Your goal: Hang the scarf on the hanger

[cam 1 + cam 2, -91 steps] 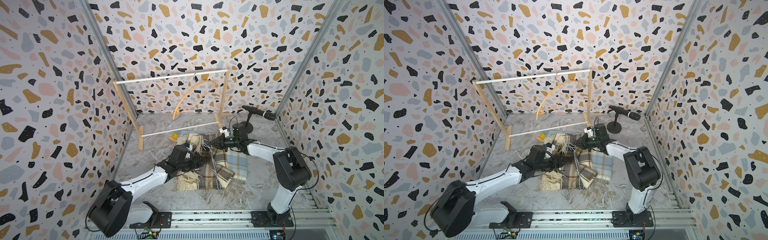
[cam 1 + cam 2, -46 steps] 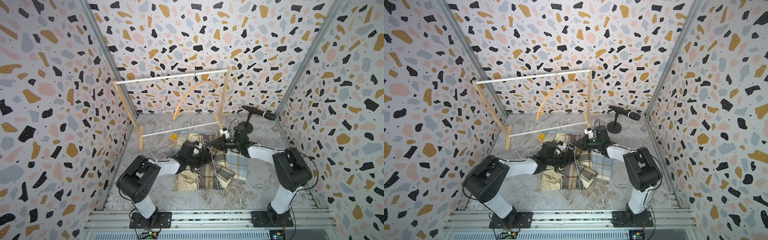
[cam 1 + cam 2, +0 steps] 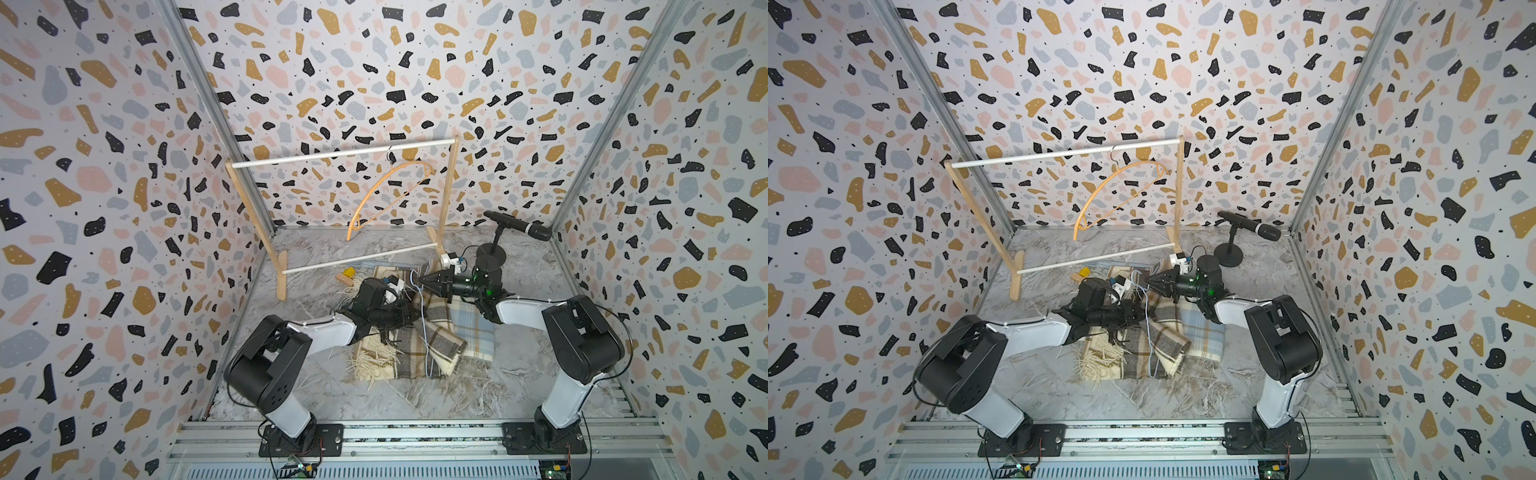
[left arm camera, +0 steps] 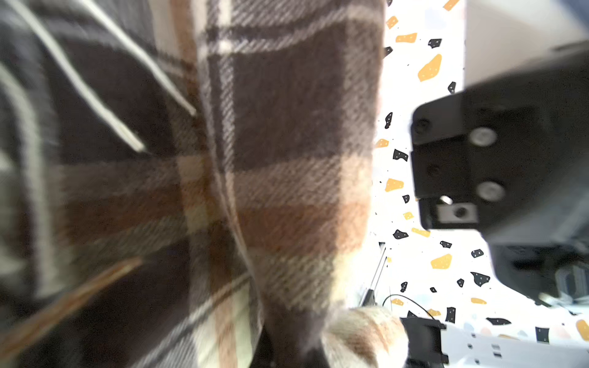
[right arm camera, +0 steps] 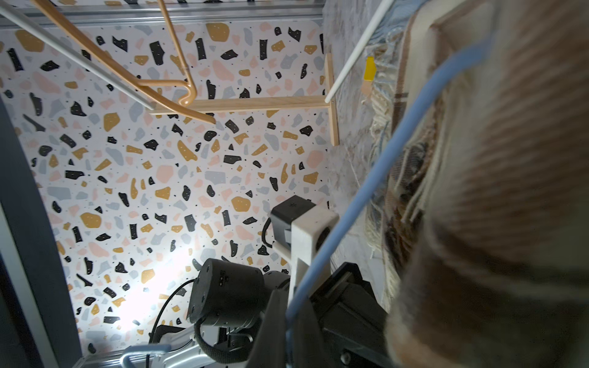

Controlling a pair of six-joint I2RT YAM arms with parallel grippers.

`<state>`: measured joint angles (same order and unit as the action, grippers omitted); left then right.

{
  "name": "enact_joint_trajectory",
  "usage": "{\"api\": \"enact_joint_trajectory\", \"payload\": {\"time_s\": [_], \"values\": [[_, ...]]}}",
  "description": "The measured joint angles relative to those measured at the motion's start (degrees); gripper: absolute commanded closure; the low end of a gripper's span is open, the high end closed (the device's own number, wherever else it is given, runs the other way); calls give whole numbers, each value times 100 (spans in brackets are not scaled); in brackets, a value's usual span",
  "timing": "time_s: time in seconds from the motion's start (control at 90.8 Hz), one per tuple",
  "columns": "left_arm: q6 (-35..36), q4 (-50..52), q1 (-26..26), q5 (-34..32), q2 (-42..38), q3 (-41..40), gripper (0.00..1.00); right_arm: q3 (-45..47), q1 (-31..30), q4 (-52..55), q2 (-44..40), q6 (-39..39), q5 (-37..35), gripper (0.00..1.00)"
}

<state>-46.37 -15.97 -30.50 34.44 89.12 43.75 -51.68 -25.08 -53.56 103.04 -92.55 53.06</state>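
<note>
The scarf's end (image 3: pixel 449 345) goes past the bar of the blue hanger, so my left gripper should pull that end free while my right gripper moves back toward the light blue cloth (image 3: pixel 477 329).
The plaid scarf (image 3: pixel 440 345) (image 3: pixel 1167 340) lies crumpled on the floor between both arms. My left gripper (image 3: pixel 409 316) (image 3: pixel 1136 316) is low over its left part and shut on a fold of the brown-and-cream cloth (image 4: pixel 287 127). My right gripper (image 3: pixel 419 279) (image 3: pixel 1147 282) hovers above the scarf's far edge. It is shut on a thin blue cord (image 5: pixel 382 165) that hangs down across the scarf (image 5: pixel 510 191). The orange hanger (image 3: pixel 376 187) (image 3: pixel 1100 187) (image 5: pixel 105 57) hangs tilted and bare from the rack's white rail (image 3: pixel 311 158).
The wooden rack's lower bar (image 3: pixel 357 259) runs just behind the scarf. A small yellow block (image 3: pixel 348 273) lies by the scarf's far left corner. A black microphone on a stand (image 3: pixel 519 226) stands at the back right. Patterned walls close in three sides.
The left arm unfolded with its elbow swinging toward the back, and its gripper slid right over the scarf and shut on the cloth. The right gripper has stayed shut in place.
</note>
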Motion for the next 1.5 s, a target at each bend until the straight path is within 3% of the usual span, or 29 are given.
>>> {"api": "enact_joint_trajectory", "payload": {"time_s": [0.198,0.44,0.595,0.837,1.156,1.498], "values": [[1047,1657,608,-81,-1040,448,100,4,0,-837,105,-673,-96,100],[2127,3324,1408,-214,-1331,623,100,7,-4,-170,105,-188,-118,100],[2455,3775,1799,-227,-1320,621,100,7,-4,752,103,505,-125,100],[2798,4210,1993,-212,-1248,713,100,-284,11,2625,11,1902,-138,100],[3357,4942,2262,-63,-763,1665,100,-1158,76,5532,-450,4072,-74,100],[3679,5388,2406,-2,-267,2459,100,-1462,138,6850,-448,5132,15,100]]}}
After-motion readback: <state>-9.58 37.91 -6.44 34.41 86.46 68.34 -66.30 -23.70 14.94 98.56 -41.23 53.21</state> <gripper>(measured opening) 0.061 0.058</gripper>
